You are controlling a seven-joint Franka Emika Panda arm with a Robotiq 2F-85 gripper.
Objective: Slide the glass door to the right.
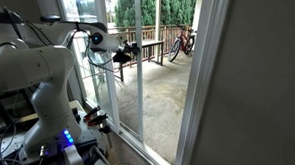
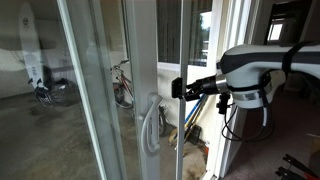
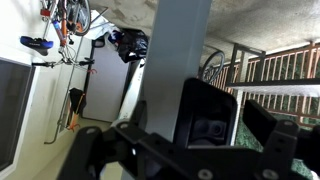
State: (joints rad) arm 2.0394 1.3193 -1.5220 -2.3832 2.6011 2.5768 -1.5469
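Note:
My gripper should back toward the black latch (image 3: pixel 207 110), close there and push the door along, because the stile (image 3: pixel 172 62) stands slanted across my gripper's open fingers.
The glass door's slim white edge stile (image 1: pixel 126 92) stands upright just in front of the arm. It also shows in an exterior view (image 2: pixel 170 50), with a white curved handle (image 2: pixel 150 125) lower down. My gripper (image 1: pixel 124 51) reaches out level to the stile at about mid height, and its black fingers (image 2: pixel 180 88) are at the stile's edge. In the wrist view the grey stile (image 3: pixel 180 40) runs down behind one finger. The gripper (image 3: pixel 238 115) has its fingers apart with open air between them, so it is open.
A broad white wall jamb (image 1: pixel 212 85) stands close by. Outside are a concrete patio, a wooden railing (image 1: pixel 154 38) and a bicycle (image 1: pixel 182 42), which also shows in an exterior view (image 2: pixel 120 85). A pale surfboard (image 2: pixel 30 55) leans on the far wall.

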